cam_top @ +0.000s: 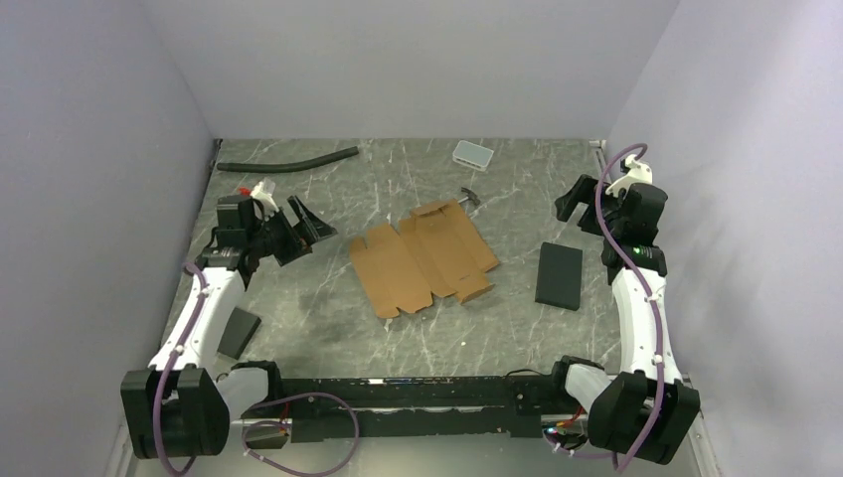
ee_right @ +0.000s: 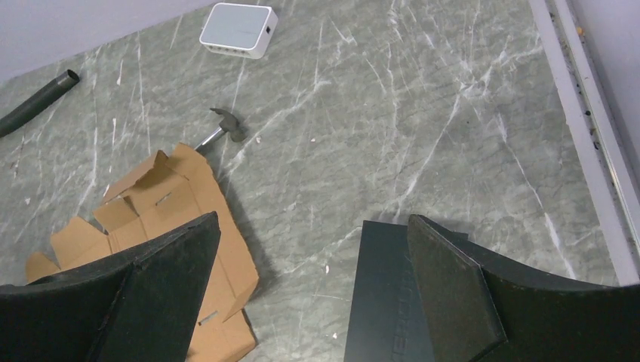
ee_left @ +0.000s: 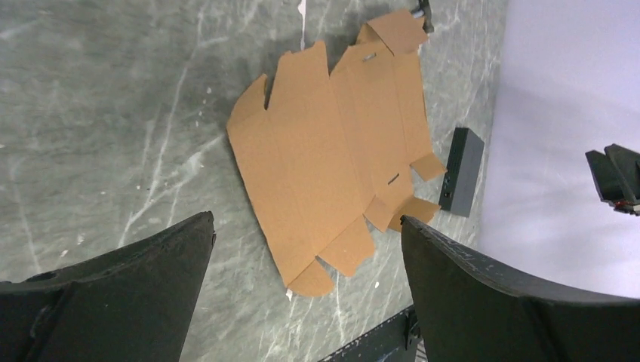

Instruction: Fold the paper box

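The sheet's far flap [cam_top: 430, 208] stands up clear of the hammer. I keep moving my open left gripper toward its raised edge [cam_top: 419, 210] until my fingers are on both sides of it.
The paper box [cam_top: 422, 256] is a flat brown die-cut cardboard sheet with creased panels and tabbed flaps, lying in the middle of the table. It also shows in the left wrist view [ee_left: 332, 151] and at the left of the right wrist view [ee_right: 170, 219]. My left gripper [cam_top: 303, 227] is open and empty, raised to the left of the sheet, apart from it. My right gripper [cam_top: 580, 202] is open and empty, raised at the right, above the table beyond the black slab.
A flat black slab [cam_top: 560, 275] lies right of the sheet. A small white-grey box [cam_top: 472, 154] and a black hose [cam_top: 288, 160] lie at the back. A small hammer [cam_top: 470, 198] lies by the sheet's far edge. A dark block [cam_top: 239, 332] lies near left.
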